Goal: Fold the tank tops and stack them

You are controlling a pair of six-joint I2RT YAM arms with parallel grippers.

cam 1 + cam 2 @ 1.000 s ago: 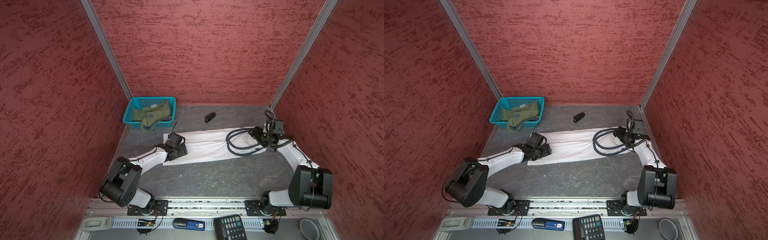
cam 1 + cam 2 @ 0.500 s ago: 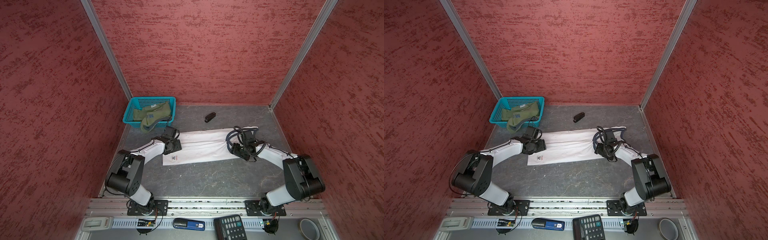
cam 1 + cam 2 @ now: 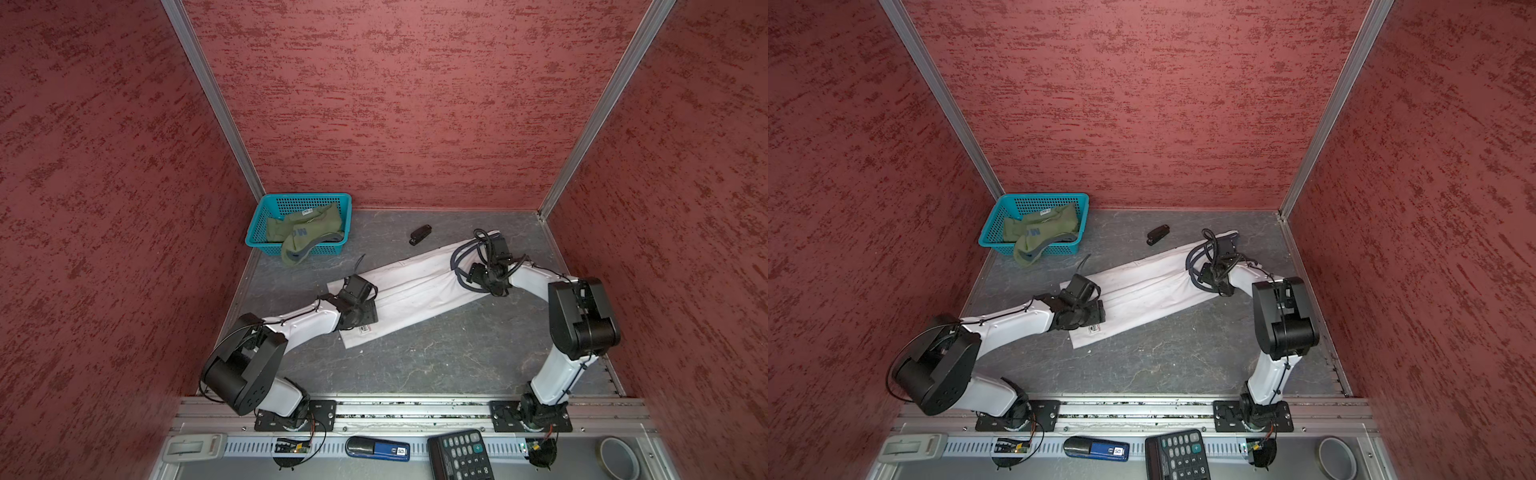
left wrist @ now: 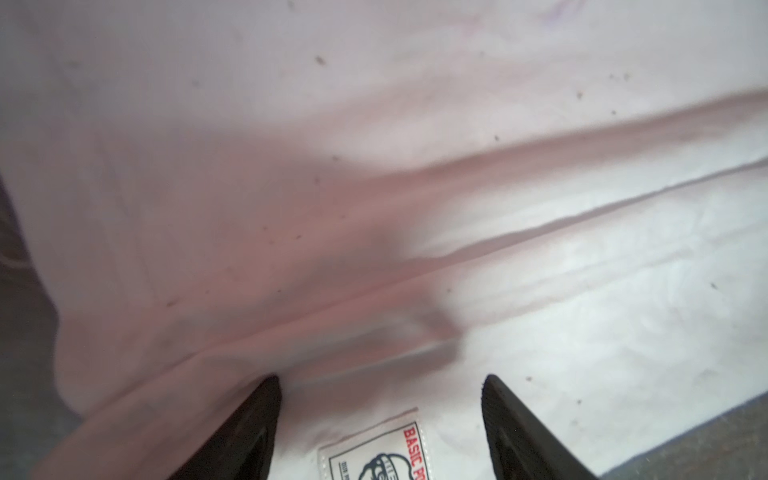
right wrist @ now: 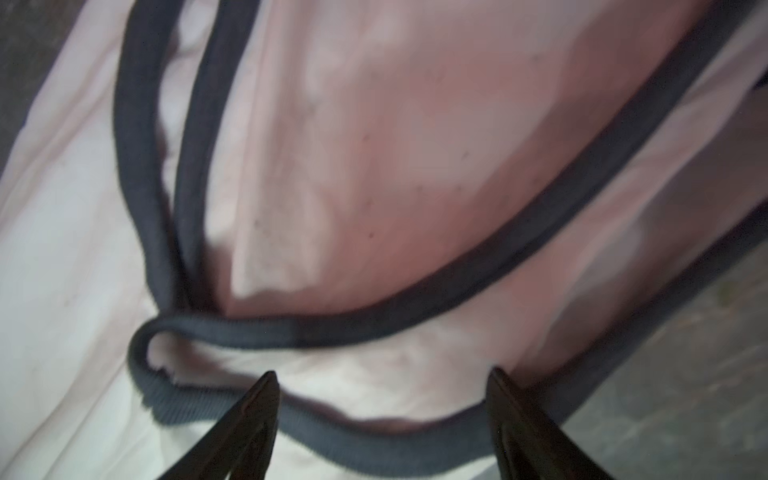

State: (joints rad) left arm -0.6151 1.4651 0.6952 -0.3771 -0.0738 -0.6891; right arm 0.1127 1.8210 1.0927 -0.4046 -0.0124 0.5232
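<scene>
Next, I swing the hem toward the front (image 3: 444,372) with my left gripper before folding, because the white tank top lies slanted crosswise with its hem end (image 3: 350,338) far from my right gripper.
The white tank top (image 3: 415,286) (image 3: 1142,291) lies folded into a long strip, slanting across the table in both top views. My left gripper (image 3: 368,318) (image 4: 380,380) hovers open over its hem end, a sewn label (image 4: 374,453) between the fingers. My right gripper (image 3: 476,275) (image 5: 382,376) stands open over the strap end, straddling the dark grey-blue trim (image 5: 374,432). Neither holds cloth. The olive green tank top (image 3: 307,232) (image 3: 1038,232) lies crumpled in the basket, one part hanging over its front rim.
A blue mesh basket (image 3: 299,199) sits in the back left corner. A small black stapler (image 3: 419,235) lies behind the white top. Red walls close in three sides. A calculator (image 3: 461,457), a blue device (image 3: 378,449) and a tape roll (image 3: 619,457) sit on the front rail.
The white top lay straight across and now slants, hem end nearer the front. The left gripper has stayed over that hem end. The right gripper has shifted left from the right edge to the trim.
</scene>
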